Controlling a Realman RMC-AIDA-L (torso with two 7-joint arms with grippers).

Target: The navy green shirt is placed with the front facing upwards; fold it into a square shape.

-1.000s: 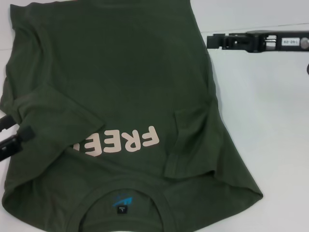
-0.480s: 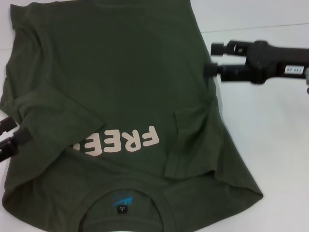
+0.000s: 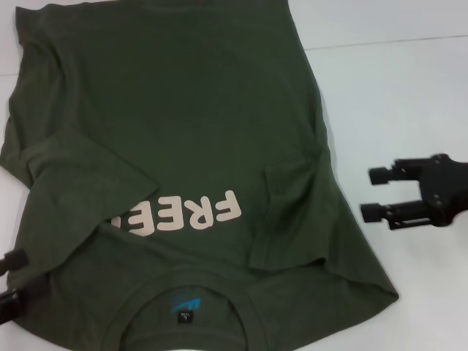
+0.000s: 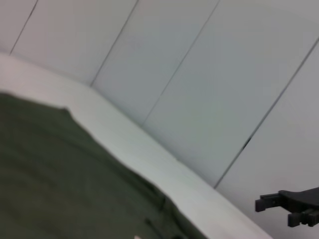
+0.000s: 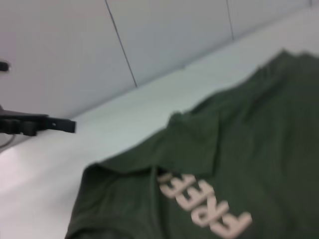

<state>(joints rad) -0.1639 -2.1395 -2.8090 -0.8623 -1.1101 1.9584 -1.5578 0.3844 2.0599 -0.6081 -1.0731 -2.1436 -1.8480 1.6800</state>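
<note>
My left gripper should keep moving toward the shirt's near shoulder edge and close there, as the sleeve folded flat (image 3: 84,175) lies over the shirt's body.
The navy green shirt (image 3: 183,124) lies flat on the white table, front up, with its collar (image 3: 186,311) nearest me. Both sleeves are folded inward: one (image 3: 80,175) covers the end of the pink "FREE" lettering (image 3: 183,216), the other (image 3: 292,212) lies beside it. My right gripper (image 3: 373,194) hovers open over bare table, right of the shirt and clear of it. At the near left corner my left gripper (image 3: 11,281) stands open at the shirt's edge, holding nothing. The shirt (image 5: 239,159) and the left gripper (image 5: 40,124) show in the right wrist view. The left wrist view holds the shirt (image 4: 60,184) and the far right gripper (image 4: 289,206).
The white table (image 3: 409,110) spreads to the right of the shirt. A pale panelled wall (image 4: 199,74) rises behind the table's far edge.
My right gripper has swung from the shirt's upper right edge down and to the right, off the cloth. The left gripper has drawn back toward the near left corner. The shirt lies unchanged.
</note>
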